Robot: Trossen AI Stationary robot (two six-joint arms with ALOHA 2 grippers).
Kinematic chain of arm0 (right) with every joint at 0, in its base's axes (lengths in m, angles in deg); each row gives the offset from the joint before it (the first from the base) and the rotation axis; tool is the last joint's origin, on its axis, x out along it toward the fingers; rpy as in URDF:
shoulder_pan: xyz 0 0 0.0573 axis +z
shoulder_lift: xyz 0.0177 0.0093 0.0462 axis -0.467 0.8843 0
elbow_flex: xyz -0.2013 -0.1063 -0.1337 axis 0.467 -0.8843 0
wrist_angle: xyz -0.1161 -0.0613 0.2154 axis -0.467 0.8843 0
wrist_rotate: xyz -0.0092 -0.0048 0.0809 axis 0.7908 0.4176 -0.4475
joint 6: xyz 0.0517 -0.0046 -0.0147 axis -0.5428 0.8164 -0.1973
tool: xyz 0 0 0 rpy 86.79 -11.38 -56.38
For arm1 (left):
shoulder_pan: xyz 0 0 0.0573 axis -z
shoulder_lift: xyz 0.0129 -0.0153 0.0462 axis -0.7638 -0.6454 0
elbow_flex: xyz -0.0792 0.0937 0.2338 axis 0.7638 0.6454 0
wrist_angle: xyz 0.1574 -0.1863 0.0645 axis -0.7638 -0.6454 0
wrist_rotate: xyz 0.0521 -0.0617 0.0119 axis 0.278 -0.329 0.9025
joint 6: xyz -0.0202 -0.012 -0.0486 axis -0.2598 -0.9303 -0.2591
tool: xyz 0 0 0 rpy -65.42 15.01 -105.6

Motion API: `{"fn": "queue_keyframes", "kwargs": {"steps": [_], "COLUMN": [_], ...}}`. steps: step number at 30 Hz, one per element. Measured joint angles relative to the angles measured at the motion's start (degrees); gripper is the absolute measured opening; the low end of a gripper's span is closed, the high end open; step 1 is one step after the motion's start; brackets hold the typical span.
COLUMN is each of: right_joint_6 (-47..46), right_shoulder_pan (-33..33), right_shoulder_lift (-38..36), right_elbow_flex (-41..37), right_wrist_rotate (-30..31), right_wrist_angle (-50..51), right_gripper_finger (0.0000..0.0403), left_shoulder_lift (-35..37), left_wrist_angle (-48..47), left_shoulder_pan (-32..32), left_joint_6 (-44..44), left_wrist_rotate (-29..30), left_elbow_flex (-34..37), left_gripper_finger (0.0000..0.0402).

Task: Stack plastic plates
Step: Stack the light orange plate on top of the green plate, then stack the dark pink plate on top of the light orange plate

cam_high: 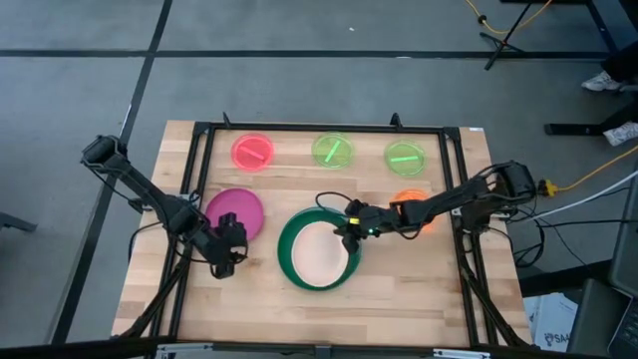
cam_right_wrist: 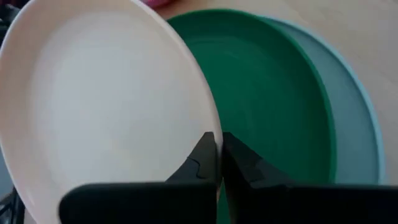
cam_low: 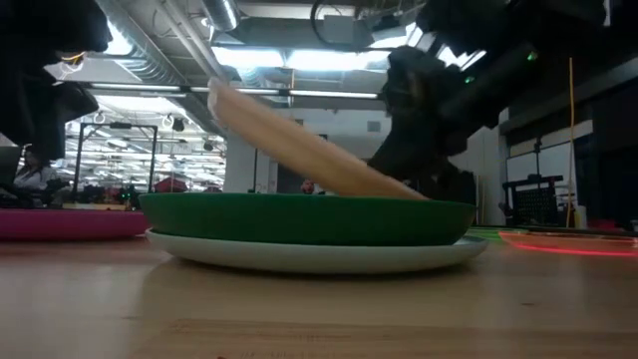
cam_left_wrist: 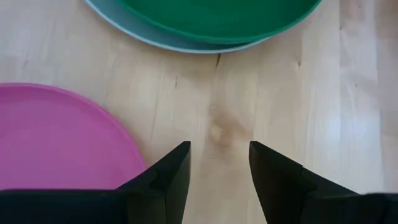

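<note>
My gripper will lower the magenta plate [cam_high: 235, 211] onto the stack, and that plate should cover nearly all of the peach plate [cam_high: 319, 254], because both look about equally wide.
A peach plate [cam_high: 321, 254] sits tilted in a dark green plate [cam_high: 287, 261], which rests on a light blue plate [cam_low: 299, 257] at the table's middle. My right gripper [cam_high: 351, 231] is at the peach plate's right rim, shut on it. My left gripper [cam_high: 227, 257] hangs open over bare wood between the green plate and a magenta plate [cam_high: 236, 209] and touches nothing. A pink-red plate [cam_high: 252, 152] and two lime green plates [cam_high: 332, 151] [cam_high: 406, 157] lie along the far side. An orange plate [cam_high: 409, 207] lies partly under my right arm. My right gripper [cam_right_wrist: 217, 149] pinches the peach plate's rim [cam_right_wrist: 202, 134] on its right side between the two fingers, coming from the table's right. The plate is tilted: its held edge is low inside the green plate [cam_low: 399, 187], and its left edge [cam_low: 221, 95] stands raised.
A black frame [cam_high: 329, 130] runs around the work area. Bare wood lies along the near side of the table in front of the stack. Cables and stands lie on the floor beyond the table's right edge.
</note>
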Motion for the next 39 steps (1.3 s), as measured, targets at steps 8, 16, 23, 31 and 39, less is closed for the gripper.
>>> {"fn": "queue_keyframes", "kwargs": {"steps": [8, 16, 23, 31, 39], "right_joint_6": [1.03, 4.10, 10.61, 15.74, 10.74], "right_shoulder_pan": [-0.58, -0.53, -0.41, 6.63, 12.12], "right_shoulder_lift": [2.82, 2.66, -3.27, -6.46, -6.46], "right_elbow_flex": [0.02, 0.02, 0.00, -2.83, -6.84], "right_wrist_rotate": [-0.80, 0.04, 1.66, 14.75, 33.38], "right_wrist_angle": [-2.53, -1.95, 1.92, 1.89, -1.31], "right_gripper_finger": [0.0019, 0.0116, 0.0167, 0.0172, 0.0172], "left_shoulder_lift": [-0.01, 0.00, 0.00, -2.88, -10.95], "left_wrist_angle": [-0.03, 0.81, -0.06, -3.71, -7.10], "left_shoulder_pan": [0.85, 0.83, 0.85, 0.83, 0.29], "left_joint_6": [0.26, 0.18, 0.42, -3.11, -7.29], "left_wrist_rotate": [0.30, 1.93, 3.23, 6.32, 6.51], "left_elbow_flex": [0.00, 0.02, 0.02, 0.08, 0.09], "left_gripper_finger": [0.0157, 0.0157, 0.0157, 0.0157, 0.0157]}}
